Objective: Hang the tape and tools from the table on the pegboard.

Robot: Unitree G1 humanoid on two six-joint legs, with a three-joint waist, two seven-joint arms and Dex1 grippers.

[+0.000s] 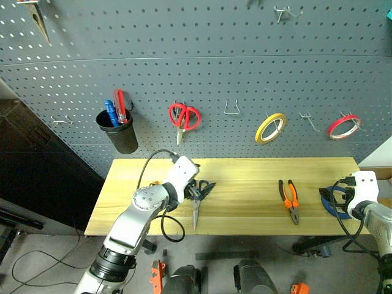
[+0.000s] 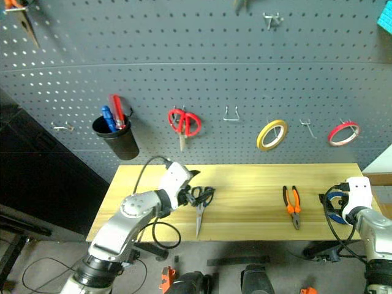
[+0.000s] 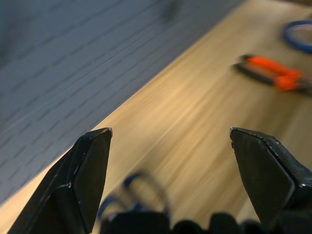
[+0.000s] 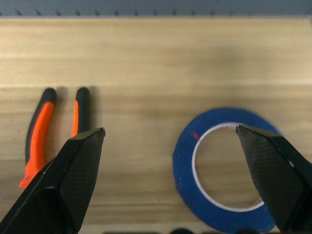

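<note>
My right gripper keeps going down and closes across the blue tape's side (image 4: 184, 161), as its open fingers are over the blue tape's hole (image 4: 222, 168) with clear wood beside it.
Dark-handled steel scissors (image 1: 197, 197) lie on the light wood table (image 1: 245, 180), blades toward the front edge. My left gripper (image 1: 193, 186) hovers open right over their handles, which show blurred between its fingers (image 3: 92, 170). Orange-and-black pliers (image 1: 289, 199) lie right of centre. At the table's right end lies the blue tape (image 4: 185, 168), a flat ring, with my right gripper (image 1: 338, 193) open just above and in front of it. The dark grey pegboard (image 1: 245, 61) rises behind the table.
On the pegboard hang red scissors (image 1: 184, 116), a yellow roll (image 1: 270, 127), a red roll (image 1: 343, 125) and a black cup (image 1: 121, 136) with red and blue screwdrivers. Bare hooks (image 1: 231, 109) sit between them. A cable loops off my left arm over the table's front edge.
</note>
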